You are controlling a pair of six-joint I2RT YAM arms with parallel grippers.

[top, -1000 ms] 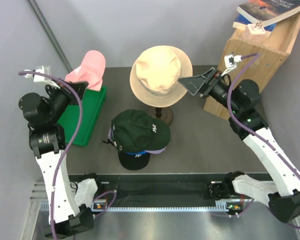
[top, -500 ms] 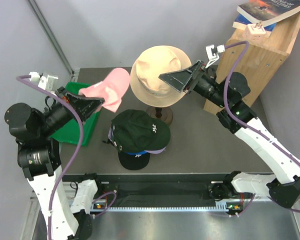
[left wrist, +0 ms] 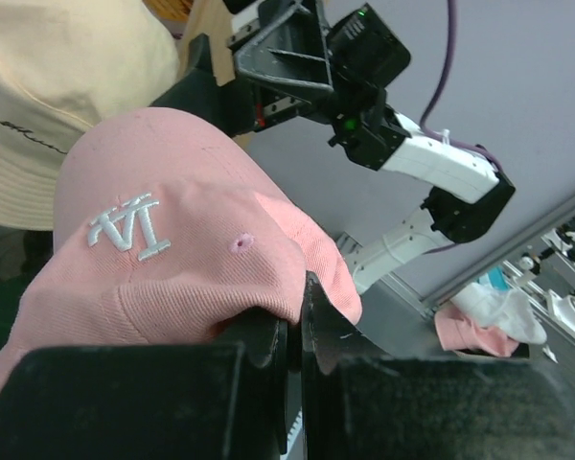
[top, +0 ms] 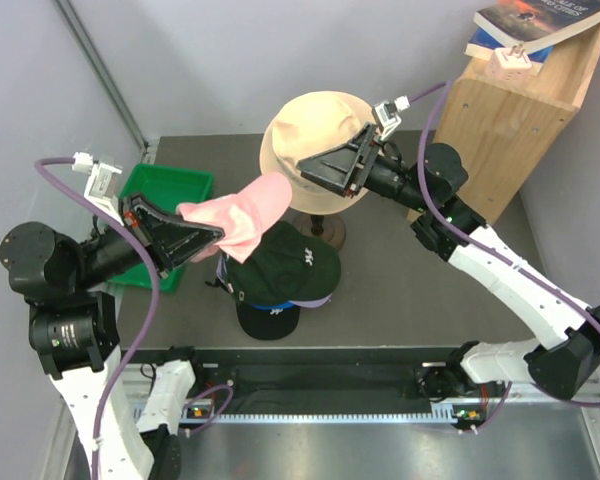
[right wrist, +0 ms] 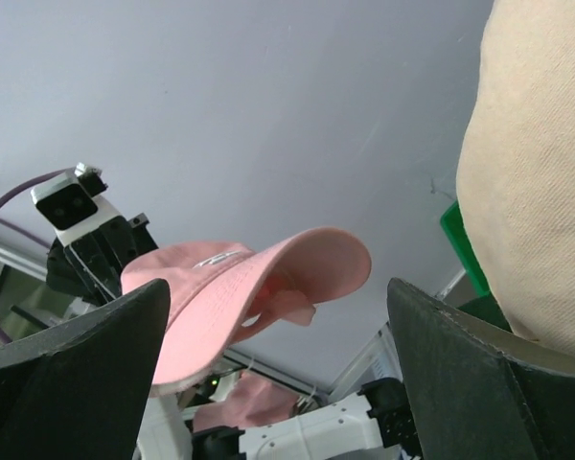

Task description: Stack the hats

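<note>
Next, I take the cap's brim (top: 271,198) with my right gripper before stacking the cap, because my left gripper is pinching the pink cap (top: 232,230) by its top and its brim faces my right gripper.
My left gripper (top: 212,238) is shut on the light pink cap (top: 248,213) and holds it in the air over the left side of the hat stack. In the left wrist view the pink cap (left wrist: 163,259) with its white logo fills the frame above my shut gripper (left wrist: 294,326). The stack has a dark green cap (top: 280,262) on top, with blue, lavender and a black brim showing underneath. My right gripper (top: 325,170) is open and empty, just right of the pink cap. The pink cap (right wrist: 240,292) hangs between the fingers in the right wrist view.
A beige bucket hat (top: 320,150) sits on a wooden head form with a round stand (top: 332,233) behind the stack. A green bin (top: 165,185) lies at the left. A wooden box (top: 520,105) with books on top stands at the back right.
My left gripper has carried the pink cap from the green bin rightwards to the stack. My right gripper has swung left, over the bucket hat, towards the pink cap.
</note>
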